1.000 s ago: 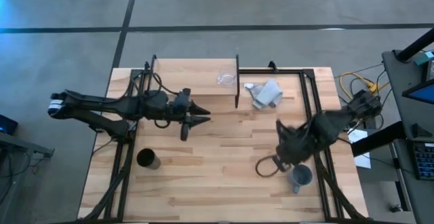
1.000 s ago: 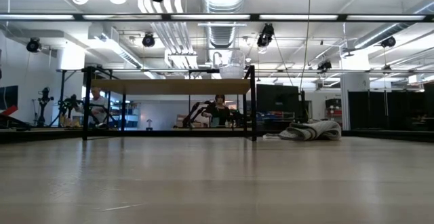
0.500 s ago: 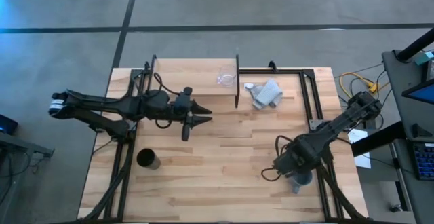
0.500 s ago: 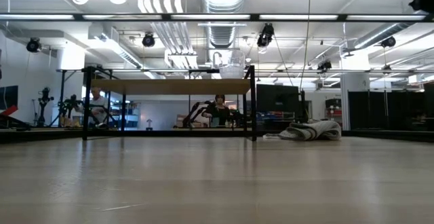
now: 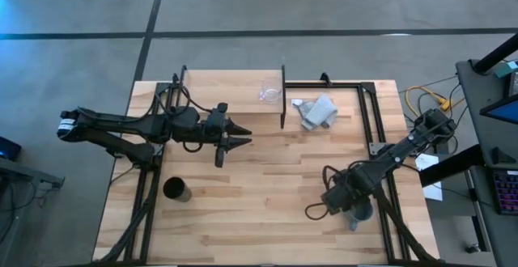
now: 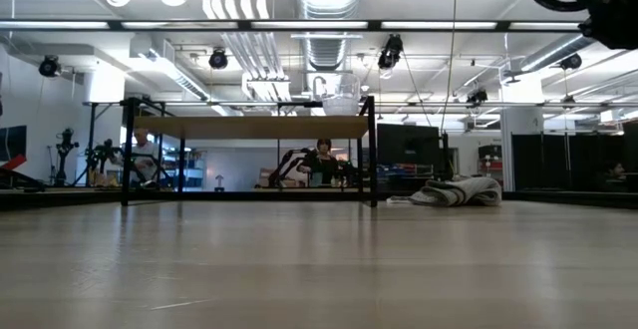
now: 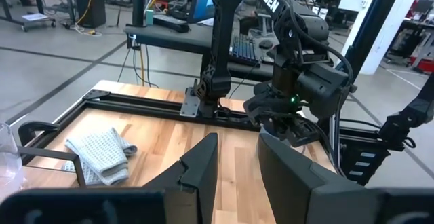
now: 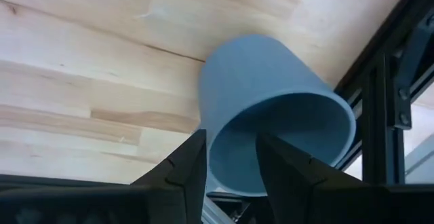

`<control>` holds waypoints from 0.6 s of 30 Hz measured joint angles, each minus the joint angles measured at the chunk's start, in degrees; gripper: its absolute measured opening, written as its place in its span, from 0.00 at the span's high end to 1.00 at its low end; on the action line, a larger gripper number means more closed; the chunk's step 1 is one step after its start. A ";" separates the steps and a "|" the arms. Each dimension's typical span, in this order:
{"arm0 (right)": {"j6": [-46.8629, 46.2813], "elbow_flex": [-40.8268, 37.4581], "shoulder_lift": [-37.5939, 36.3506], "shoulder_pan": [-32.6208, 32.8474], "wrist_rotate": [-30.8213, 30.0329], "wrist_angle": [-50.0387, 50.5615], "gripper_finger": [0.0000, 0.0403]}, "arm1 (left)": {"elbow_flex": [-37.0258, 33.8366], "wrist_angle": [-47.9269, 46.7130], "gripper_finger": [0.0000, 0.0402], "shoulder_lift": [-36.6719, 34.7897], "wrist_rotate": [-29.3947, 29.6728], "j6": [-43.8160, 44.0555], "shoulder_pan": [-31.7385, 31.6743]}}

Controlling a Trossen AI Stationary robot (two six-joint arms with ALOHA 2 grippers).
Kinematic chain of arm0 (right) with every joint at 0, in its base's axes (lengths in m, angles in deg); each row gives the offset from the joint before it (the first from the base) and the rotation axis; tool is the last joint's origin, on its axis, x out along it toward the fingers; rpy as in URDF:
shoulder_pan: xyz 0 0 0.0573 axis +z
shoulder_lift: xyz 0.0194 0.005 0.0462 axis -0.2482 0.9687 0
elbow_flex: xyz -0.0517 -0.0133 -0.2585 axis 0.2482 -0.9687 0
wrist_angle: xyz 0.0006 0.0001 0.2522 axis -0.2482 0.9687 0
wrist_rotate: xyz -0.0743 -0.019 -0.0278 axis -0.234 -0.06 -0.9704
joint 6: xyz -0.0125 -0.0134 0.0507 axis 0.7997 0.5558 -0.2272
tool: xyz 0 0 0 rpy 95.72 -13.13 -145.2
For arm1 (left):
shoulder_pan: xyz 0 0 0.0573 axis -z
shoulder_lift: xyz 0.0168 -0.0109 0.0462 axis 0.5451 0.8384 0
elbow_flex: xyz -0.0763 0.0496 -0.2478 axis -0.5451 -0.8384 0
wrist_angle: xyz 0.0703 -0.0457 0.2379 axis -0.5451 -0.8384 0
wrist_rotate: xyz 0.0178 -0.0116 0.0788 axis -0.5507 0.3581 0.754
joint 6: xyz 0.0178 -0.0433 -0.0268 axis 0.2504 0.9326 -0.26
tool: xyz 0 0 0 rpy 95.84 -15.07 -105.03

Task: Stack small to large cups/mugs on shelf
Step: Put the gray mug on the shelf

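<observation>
My gripper will find the grey-blue mug empty when I lift it and tip it onto its side, since only the smooth inside shows in the mug's opening.
The grey-blue mug stands upright near the table's near right corner. My right gripper is open just above it; in the right wrist view one finger is outside the mug's wall and the other is over its opening. The clear glass cup stands on the light-wood shelf at the far edge. The black cup stands upright at the near left. My left gripper hovers open over the table's middle left, holding nothing. My right gripper comes at the mug from above, pointing down, with the mug's wall at the rim between its two fingers, one outside and one inside. Whether either finger touches the wall, I cannot tell. The mug stands on the table.
A grey-white cloth lies just right of the shelf's black side frame. Black metal frames run along the table's right and left sides, the right one close beside the mug. Bare wood stretches across the table's middle and near side.
My right gripper has moved toward the table's near edge and a little to the right, coming down over the grey-blue mug. The mug has stayed where it was.
</observation>
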 joint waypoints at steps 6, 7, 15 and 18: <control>-1.44 -0.08 0.04 0.00 -0.02 -4.72 0.69 | 0.00 -0.01 0.77 0.00 0.00 0.00 0.00; -1.60 -0.35 0.04 0.00 -0.04 -5.54 0.69 | -0.02 -0.01 0.77 0.00 0.02 0.00 0.00; -3.14 -4.47 0.35 0.00 -0.07 -9.36 0.73 | -0.04 0.01 0.77 0.00 0.02 0.05 0.00; -2.85 -5.28 0.35 0.00 -0.20 -9.42 0.75 | -0.04 0.01 0.77 -0.02 0.04 0.07 0.00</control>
